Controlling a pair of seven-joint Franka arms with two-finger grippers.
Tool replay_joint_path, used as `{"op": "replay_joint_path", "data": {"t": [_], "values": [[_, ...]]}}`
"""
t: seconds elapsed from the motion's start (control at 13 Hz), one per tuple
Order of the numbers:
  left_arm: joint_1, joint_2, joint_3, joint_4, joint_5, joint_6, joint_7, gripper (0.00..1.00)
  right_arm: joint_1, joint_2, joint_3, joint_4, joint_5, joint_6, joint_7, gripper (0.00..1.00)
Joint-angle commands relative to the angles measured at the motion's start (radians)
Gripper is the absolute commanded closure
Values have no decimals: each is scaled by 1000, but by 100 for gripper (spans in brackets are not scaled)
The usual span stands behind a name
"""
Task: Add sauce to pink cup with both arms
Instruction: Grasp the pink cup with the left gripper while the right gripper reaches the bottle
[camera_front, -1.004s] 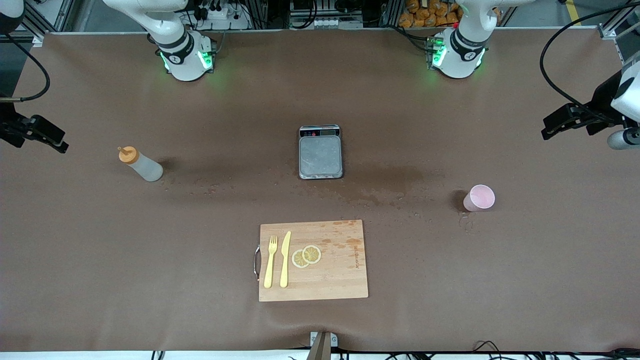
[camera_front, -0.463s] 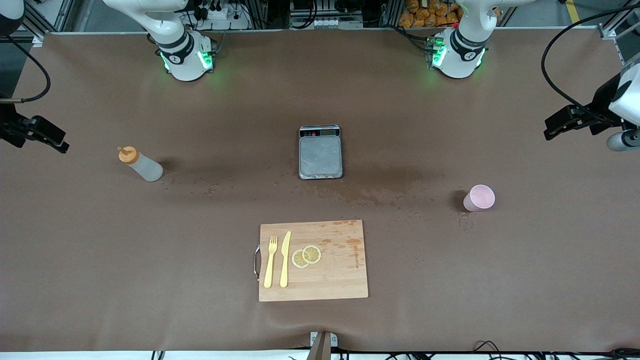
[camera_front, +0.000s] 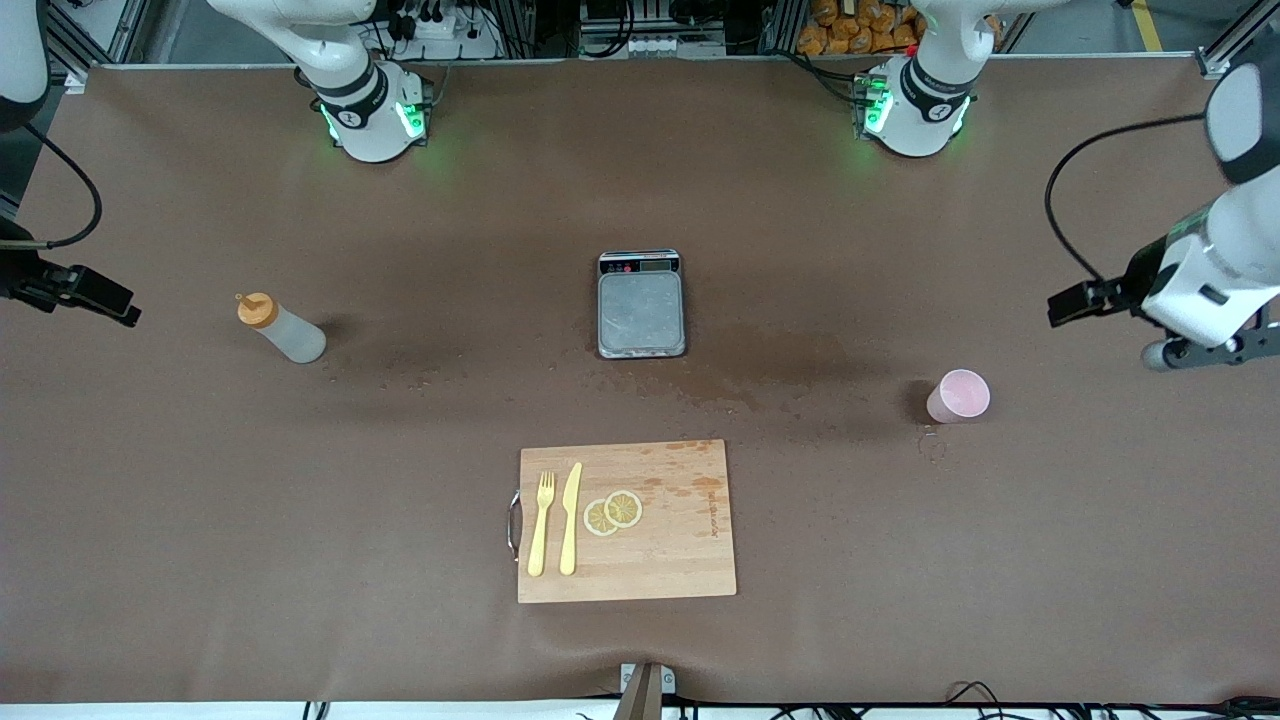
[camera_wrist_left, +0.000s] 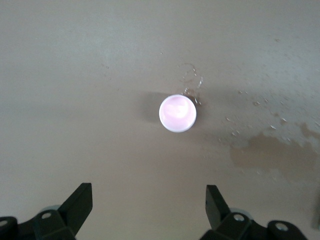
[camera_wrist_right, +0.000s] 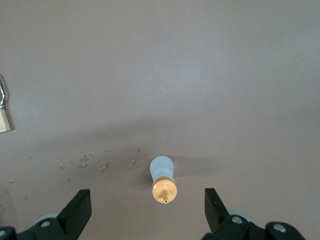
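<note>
My left gripper keeps moving in until one finger is inside the cup's rim (camera_front: 986, 383), because the pink cup stands upright with its opening (camera_front: 963, 392) ahead of the gripper's spread fingers.
The sauce bottle (camera_front: 281, 328) stands upright toward the right arm's end of the table, whitish with an orange nozzle cap. It shows from above in the right wrist view (camera_wrist_right: 162, 171). My right gripper (camera_front: 112, 303) hangs open and empty in the air near it, and the bottle sits just ahead of its fingers (camera_wrist_right: 146, 194). The pink cup (camera_front: 959, 395) stands upright toward the left arm's end, and its inside looks empty (camera_wrist_left: 177, 113). My left gripper (camera_front: 1070, 304) hangs open and empty in the air beside the cup, which lies ahead of its fingers (camera_wrist_left: 148, 194).
A kitchen scale (camera_front: 641, 305) sits mid-table. A wooden cutting board (camera_front: 670, 565), nearer the front camera, carries a fork (camera_front: 540, 523), a knife (camera_front: 571, 518) and lemon slices (camera_front: 612, 512). A wet stain (camera_front: 780, 362) and droplets lie between the scale and the cup.
My left arm has swung toward the cup, and its gripper is now closer to it. My right gripper has shifted only slightly. The bottle and the cup have not moved.
</note>
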Motion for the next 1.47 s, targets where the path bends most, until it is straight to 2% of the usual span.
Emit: {"op": "replay_joint_path", "data": {"t": [0.0,0.15,0.39,0.46,0.54,0.69,0.77,1.08,1.31,1.39], "values": [[17,-31,-3,-198,19,239,5,0,-6,34,10,27,-51,-104,2,0],[23,3,-3,-289,19,411,0,0,14,57,13,59,-134,-144,2,0],[66,107,-5,-306,19,502,14,0,-17,66,10,69,-125,-148,1,0],[72,129,-3,-320,19,536,16,3,-32,80,10,67,-117,-148,2,0],[70,147,-5,-337,19,577,14,7,-58,95,10,67,-84,-149,2,0],[66,189,-5,-351,19,646,3,7,-158,120,9,69,77,-152,7,0],[64,204,-5,-351,19,654,2,7,-191,131,9,69,123,-161,31,0],[57,230,-6,-359,13,657,-3,10,-262,192,10,66,159,-190,76,0],[57,252,-6,-359,13,669,-4,30,-330,258,10,64,214,-226,87,0],[55,255,-6,-359,13,669,-4,46,-353,284,10,64,254,-227,85,0]]}}
